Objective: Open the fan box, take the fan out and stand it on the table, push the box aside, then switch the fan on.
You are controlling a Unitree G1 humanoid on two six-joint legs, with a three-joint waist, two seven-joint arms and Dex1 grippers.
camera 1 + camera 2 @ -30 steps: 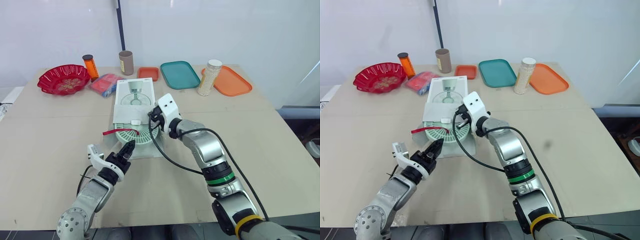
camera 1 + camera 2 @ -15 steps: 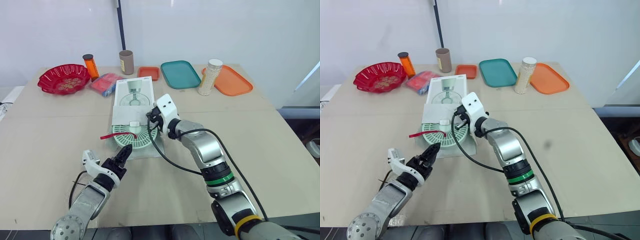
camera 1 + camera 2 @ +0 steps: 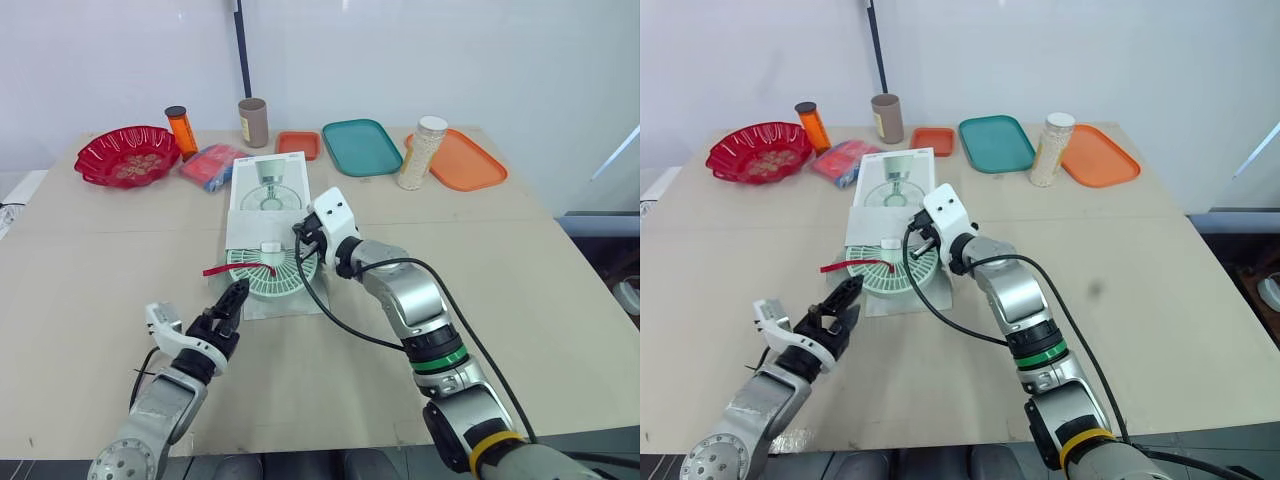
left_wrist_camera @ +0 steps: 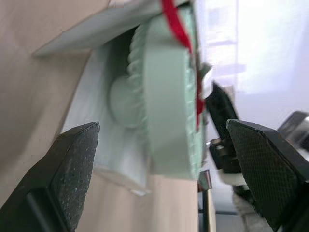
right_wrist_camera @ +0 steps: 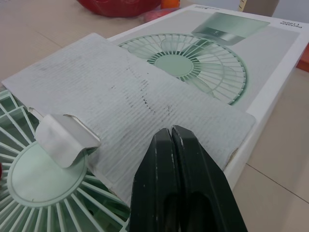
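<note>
The robot's right gripper holds the box's open flap, so the fan (image 3: 278, 278) will slide out toward the robot while the box stays in place when the robot pulls.
The flat white fan box (image 3: 267, 196) lies mid-table with its near flap (image 5: 120, 116) open. The pale green fan (image 3: 272, 272) lies flat, sticking out of the box's near end, with a red ribbon (image 3: 232, 268) across its grille. My right gripper (image 3: 303, 242) is shut, its tips pressed together (image 5: 171, 133) on the flap at the fan's right side. My left gripper (image 3: 232, 303) sits a little short of the fan's near rim, open and holding nothing. In the left wrist view the fan (image 4: 166, 96) stands ahead of the two wide-apart fingers (image 4: 72, 159).
Along the far edge stand a red bowl (image 3: 127, 157), an orange bottle (image 3: 181, 133), a brown cup (image 3: 252, 124), a small orange tray (image 3: 296, 146), a teal tray (image 3: 360, 148), a jar (image 3: 419, 153) and an orange tray (image 3: 458, 160). A blue-and-red packet (image 3: 212, 165) lies beside the box.
My left gripper has opened wide and drawn back from the fan's rim toward the near edge. The right gripper has stayed on the flap.
</note>
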